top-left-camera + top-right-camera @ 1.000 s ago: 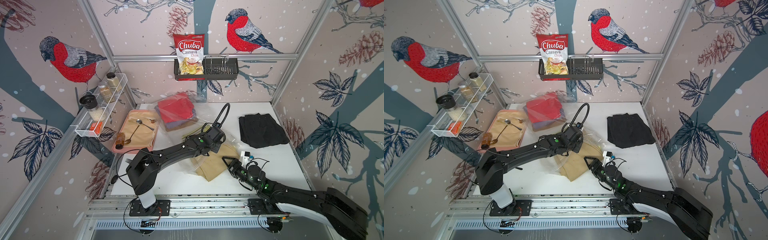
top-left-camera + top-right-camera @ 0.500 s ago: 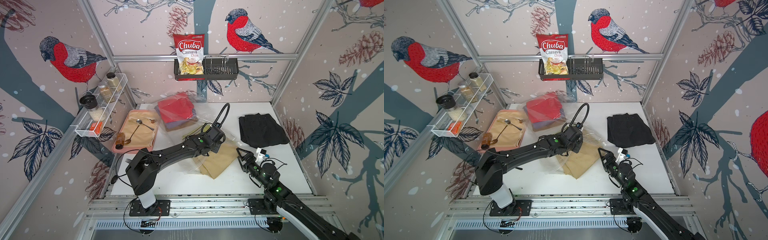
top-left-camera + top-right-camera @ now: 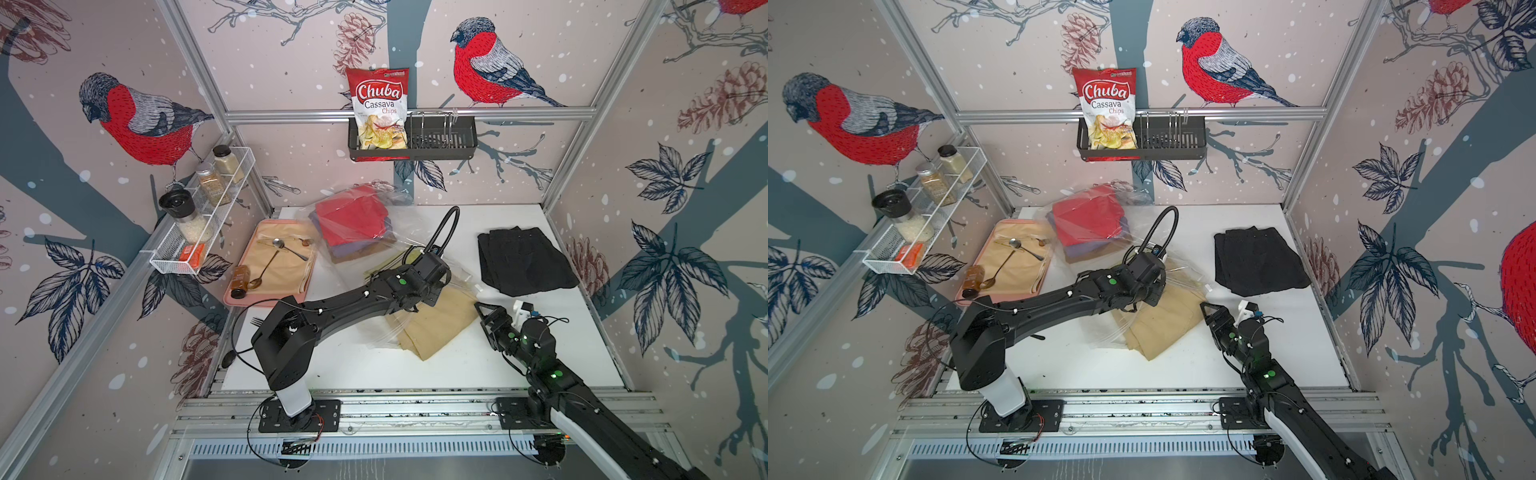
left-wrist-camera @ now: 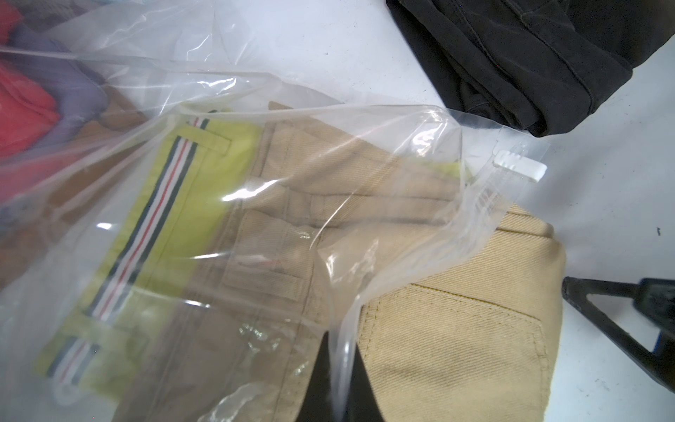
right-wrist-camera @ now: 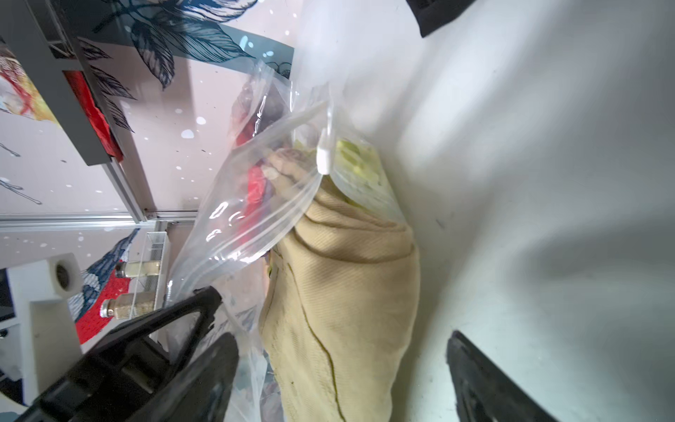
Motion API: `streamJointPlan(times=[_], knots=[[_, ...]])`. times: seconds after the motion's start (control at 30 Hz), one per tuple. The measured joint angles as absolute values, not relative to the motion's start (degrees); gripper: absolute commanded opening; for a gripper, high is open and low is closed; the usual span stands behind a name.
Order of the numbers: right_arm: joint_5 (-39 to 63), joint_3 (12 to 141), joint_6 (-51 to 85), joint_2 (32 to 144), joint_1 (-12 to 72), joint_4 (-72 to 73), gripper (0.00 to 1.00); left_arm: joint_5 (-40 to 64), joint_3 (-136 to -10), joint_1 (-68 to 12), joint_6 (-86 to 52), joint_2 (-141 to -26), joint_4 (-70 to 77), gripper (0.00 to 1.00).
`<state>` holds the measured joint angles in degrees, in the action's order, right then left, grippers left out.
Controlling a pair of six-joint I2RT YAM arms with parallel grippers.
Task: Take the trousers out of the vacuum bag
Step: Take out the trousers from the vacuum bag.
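Note:
The tan trousers' folded edge (image 3: 461, 320) is my right gripper's target, and that edge (image 3: 468, 312) sticks out of the bag in line with its open fingers, so it should keep moving in until they straddle it.
The clear vacuum bag (image 3: 399, 232) (image 3: 1133, 232) lies from the back of the table to its middle, its mouth facing the front right. Red trousers (image 3: 351, 218) and purple ones (image 3: 353, 251) sit deep inside; yellow trousers (image 4: 204, 182) lie near the mouth. Tan trousers (image 3: 436, 328) (image 4: 456, 347) (image 5: 347, 292) stick halfway out of the mouth. Black trousers (image 3: 523, 262) (image 3: 1258, 262) lie outside on the right. My left gripper (image 4: 338, 380) is shut on the bag's upper mouth film. My right gripper (image 3: 484, 316) (image 5: 339, 365) stands open just right of the tan trousers, apart from them.
A pink tray (image 3: 270, 266) with a beige mat, spoons and a small bottle sits at the left. On the left wall hangs a wire shelf (image 3: 199, 216) with spice jars. A black basket (image 3: 436, 141) on the back wall holds a chips packet (image 3: 380, 108).
My right gripper has drawn back from the tan trousers' front edge to their right side, and its arm has swung round. The left gripper keeps its hold on the bag.

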<state>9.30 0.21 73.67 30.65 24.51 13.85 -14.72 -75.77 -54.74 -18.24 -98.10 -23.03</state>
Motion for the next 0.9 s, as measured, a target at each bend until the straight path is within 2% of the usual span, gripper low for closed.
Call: streamJointPlan(times=[0.67,0.9], knots=[[15.2,0.2,71.3,53.9,24.4,34.2,0.9,-14.2,-75.7,-54.7,-18.7,-98.3,-23.0,0.04],[17.6,0.2,70.8,64.4,26.4,43.7,0.83,-14.0,-75.7,-54.7,-18.7,-98.3,-23.0,0.04]])
